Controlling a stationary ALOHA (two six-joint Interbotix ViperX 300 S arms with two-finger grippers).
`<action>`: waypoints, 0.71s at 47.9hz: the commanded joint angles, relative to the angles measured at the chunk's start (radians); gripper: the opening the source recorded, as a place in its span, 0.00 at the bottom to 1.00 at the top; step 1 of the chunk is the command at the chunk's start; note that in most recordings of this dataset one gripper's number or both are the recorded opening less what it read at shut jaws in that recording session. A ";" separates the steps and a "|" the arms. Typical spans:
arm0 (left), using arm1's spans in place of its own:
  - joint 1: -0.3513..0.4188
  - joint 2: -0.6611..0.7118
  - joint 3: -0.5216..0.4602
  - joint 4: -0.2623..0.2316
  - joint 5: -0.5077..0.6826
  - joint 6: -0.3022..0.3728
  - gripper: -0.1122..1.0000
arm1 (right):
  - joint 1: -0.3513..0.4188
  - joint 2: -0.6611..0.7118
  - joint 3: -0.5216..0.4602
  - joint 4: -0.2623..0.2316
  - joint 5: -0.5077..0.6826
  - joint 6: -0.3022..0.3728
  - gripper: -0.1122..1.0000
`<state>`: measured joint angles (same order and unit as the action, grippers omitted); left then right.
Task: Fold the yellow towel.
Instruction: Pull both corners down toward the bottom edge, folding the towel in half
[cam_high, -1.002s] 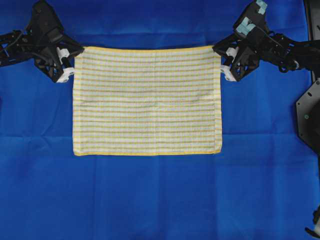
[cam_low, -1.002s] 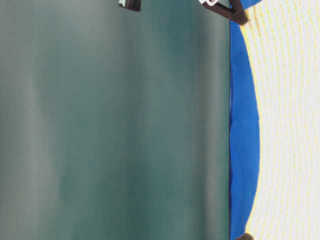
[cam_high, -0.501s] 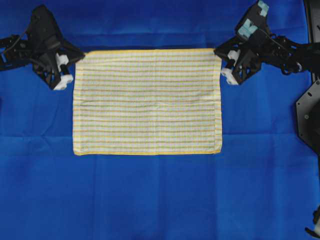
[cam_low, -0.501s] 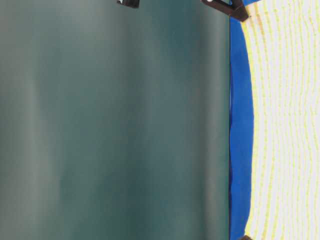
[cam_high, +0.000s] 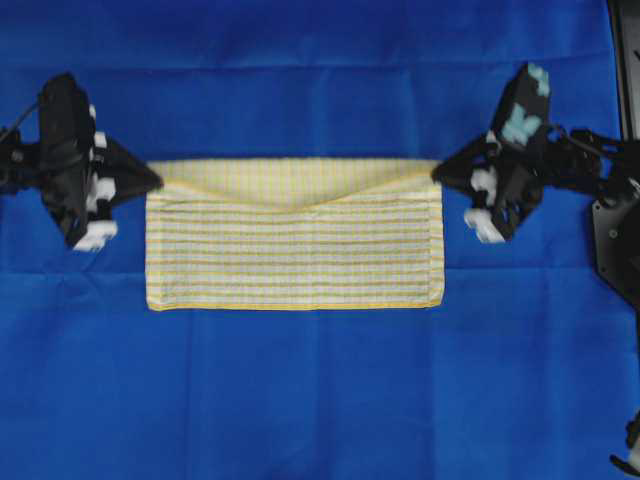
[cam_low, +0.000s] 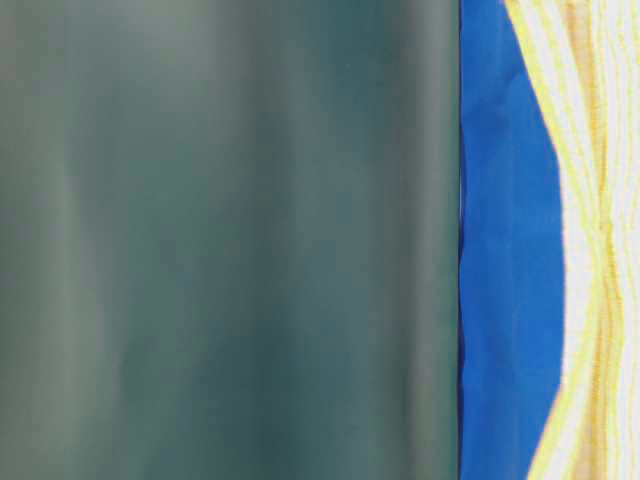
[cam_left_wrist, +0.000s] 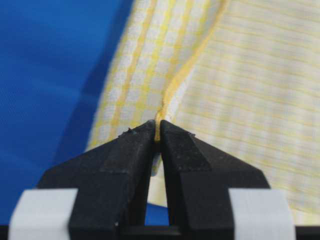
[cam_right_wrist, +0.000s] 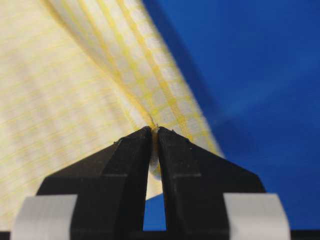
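Note:
The towel's lifted corners (cam_high: 176, 182) are in line with its near corners, so the robot's left gripper should go on carrying its corner until that corner lies over the towel's near edge (cam_high: 164, 301), and then let go.
The yellow towel (cam_high: 295, 250), checked pale yellow and white with yellow hems, lies on the blue cloth (cam_high: 300, 400) in the middle of the overhead view. Its far edge is lifted and carried over toward the near edge, sagging in the middle. My left gripper (cam_high: 152, 181) is shut on the towel's far-left corner, and the hem (cam_left_wrist: 167, 95) runs out from between the fingertips (cam_left_wrist: 137, 142) in the left wrist view. My right gripper (cam_high: 440, 173) is shut on the far-right corner (cam_right_wrist: 150, 107). The table-level view catches only the raised towel (cam_low: 600, 240) at its right edge.
The blue cloth covers the whole table. A black arm base (cam_high: 618, 240) stands at the right edge of the overhead view. A dark green backdrop (cam_low: 230, 240) fills most of the table-level view.
Both grippers have lifted the far corners and carried them toward the near edge. The far half of the towel now hangs over the near half, showing its underside.

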<state>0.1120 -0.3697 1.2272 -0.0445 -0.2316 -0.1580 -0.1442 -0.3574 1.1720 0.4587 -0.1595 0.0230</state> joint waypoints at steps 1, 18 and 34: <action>-0.083 -0.038 0.008 -0.002 -0.005 -0.035 0.13 | 0.071 -0.035 -0.002 0.025 0.000 -0.002 0.15; -0.264 -0.066 0.006 -0.002 -0.005 -0.123 0.13 | 0.268 -0.058 -0.005 0.069 0.000 -0.002 0.16; -0.302 -0.063 0.008 -0.002 -0.005 -0.121 0.13 | 0.311 -0.044 -0.006 0.087 0.000 -0.002 0.16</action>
<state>-0.1825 -0.4310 1.2456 -0.0445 -0.2316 -0.2823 0.1611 -0.4050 1.1796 0.5430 -0.1565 0.0245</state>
